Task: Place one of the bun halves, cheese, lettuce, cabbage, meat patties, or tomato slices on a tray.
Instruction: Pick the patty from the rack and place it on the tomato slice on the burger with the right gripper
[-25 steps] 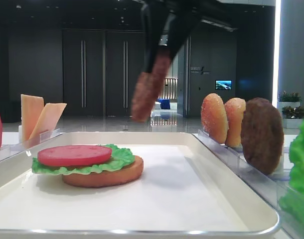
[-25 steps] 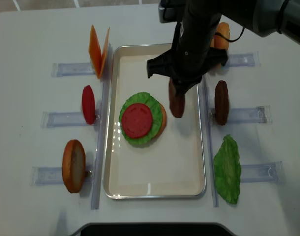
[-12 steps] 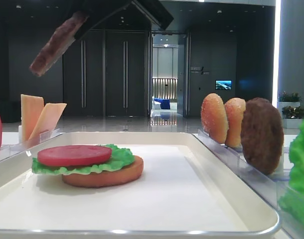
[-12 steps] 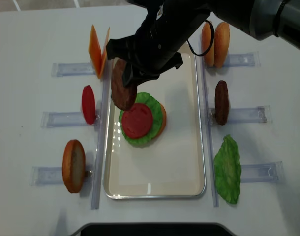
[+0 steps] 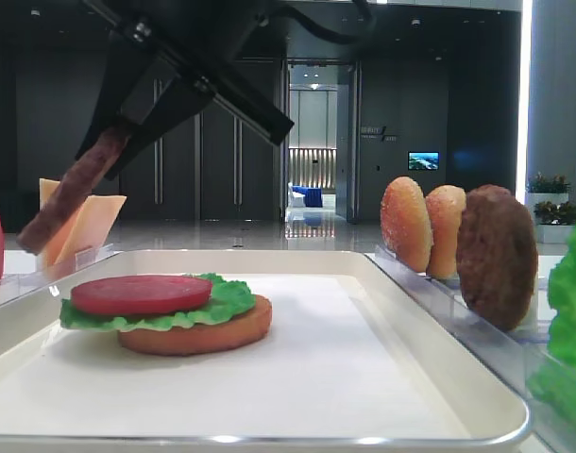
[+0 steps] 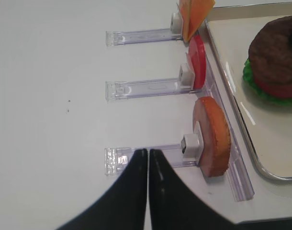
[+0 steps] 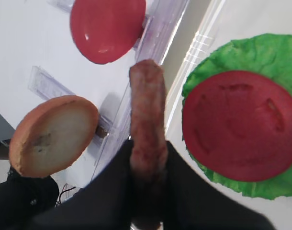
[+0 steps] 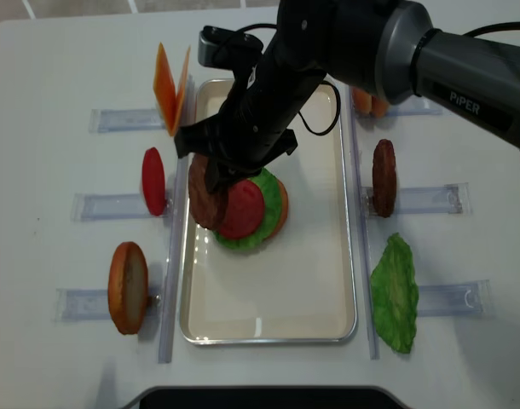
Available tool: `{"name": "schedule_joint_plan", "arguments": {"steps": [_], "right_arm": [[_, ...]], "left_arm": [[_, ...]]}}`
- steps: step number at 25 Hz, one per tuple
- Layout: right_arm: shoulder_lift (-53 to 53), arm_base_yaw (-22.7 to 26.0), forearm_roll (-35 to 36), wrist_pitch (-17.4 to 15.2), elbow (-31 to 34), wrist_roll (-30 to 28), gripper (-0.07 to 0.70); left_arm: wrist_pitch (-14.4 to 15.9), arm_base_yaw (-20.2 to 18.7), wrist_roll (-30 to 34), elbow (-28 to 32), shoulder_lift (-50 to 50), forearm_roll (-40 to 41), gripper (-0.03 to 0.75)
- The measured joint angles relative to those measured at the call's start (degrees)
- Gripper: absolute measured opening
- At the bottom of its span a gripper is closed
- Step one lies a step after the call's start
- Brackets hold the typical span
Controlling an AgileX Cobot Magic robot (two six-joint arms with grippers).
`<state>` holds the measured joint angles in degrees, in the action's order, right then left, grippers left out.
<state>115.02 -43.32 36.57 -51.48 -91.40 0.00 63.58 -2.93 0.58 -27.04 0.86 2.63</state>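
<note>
The meat patty's bottom side (image 5: 78, 195) tilts toward the stack's uncovered tomato slice (image 5: 142, 294), so my right gripper keeps moving the patty over and down until it rests there.
My right gripper (image 8: 224, 167) is shut on a dark reddish-brown meat patty (image 8: 204, 196), held tilted with its edge down. In the right wrist view the patty (image 7: 147, 110) hangs over the left rim of the cream-white tray (image 8: 268, 334), just left of a stack. That stack is a bun half (image 5: 194, 336), lettuce (image 5: 228, 293) and a tomato slice (image 8: 245, 210) on top. The patty (image 5: 76, 189) is clear of the stack. My left gripper (image 6: 148, 151) is shut with nothing in it, over the table by the bun half (image 6: 213, 136) in its rack.
Clear racks flank the tray. On the left stand cheese slices (image 8: 170, 83), a tomato slice (image 8: 153, 181) and a bun half (image 8: 128, 286). On the right stand another patty (image 8: 384, 177) and a lettuce leaf (image 8: 395, 294); two bun halves (image 5: 422, 228) are partly behind the arm.
My right gripper carried the patty from the tray's right side across to the left, to beside the stack. The left gripper stayed put.
</note>
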Motion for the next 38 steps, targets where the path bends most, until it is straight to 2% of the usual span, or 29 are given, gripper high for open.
{"name": "schedule_joint_plan", "arguments": {"steps": [17,32,35,38], "right_arm": [[1.5,0.0,-5.7,0.6,0.6,-1.8,0.095],[3.1,0.1,-7.1,0.2,0.6,-1.8,0.097],[3.1,0.7,-7.2,-1.2,0.6,-2.7,0.171],[2.9,1.6,-8.2,-2.5,0.6,-3.2,0.331]], "left_arm": [[0.0,0.0,0.0,0.0,0.0,0.0,-0.001],[0.0,0.0,0.0,0.0,0.0,0.0,-0.001],[0.0,0.0,0.0,0.0,0.0,0.0,-0.001],[0.0,0.0,0.0,0.0,0.0,0.0,-0.001]]}}
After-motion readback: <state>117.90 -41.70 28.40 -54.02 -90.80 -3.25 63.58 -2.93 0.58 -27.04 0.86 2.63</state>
